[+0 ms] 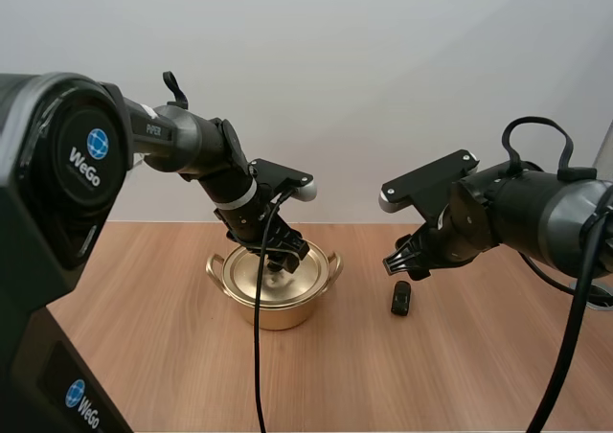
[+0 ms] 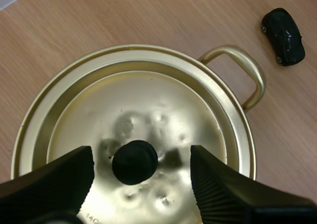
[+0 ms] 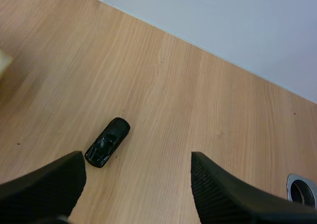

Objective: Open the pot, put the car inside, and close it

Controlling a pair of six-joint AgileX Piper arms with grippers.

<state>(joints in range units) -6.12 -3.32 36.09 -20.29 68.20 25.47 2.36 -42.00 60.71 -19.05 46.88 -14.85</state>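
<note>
The lid's rim (image 1: pixel 306 278) is clear of the pot's handles (image 1: pixel 335 267), so the lid will come off and the pot will stay standing when the robot lifts the lid's knob.
A gold pot (image 1: pixel 275 284) stands on the wooden table with its lid (image 2: pixel 133 125) on. The lid has a black knob (image 2: pixel 134 161). My left gripper (image 1: pixel 279 259) hangs just over the lid, open, its fingers (image 2: pixel 218 184) standing on either side of the knob without touching it. A small black toy car (image 1: pixel 401 300) lies on the table to the right of the pot; the same car (image 2: pixel 283 35) is beyond the pot's handle (image 2: pixel 245 78). My right gripper (image 1: pixel 406 261) hovers open above the car (image 3: pixel 107 141), which lies just ahead of its fingertips.
A round metal-rimmed hole (image 3: pixel 302 190) is set in the table near the right gripper. The white wall runs along the table's far edge. Bare wood (image 1: pixel 172 356) lies in front of the pot.
</note>
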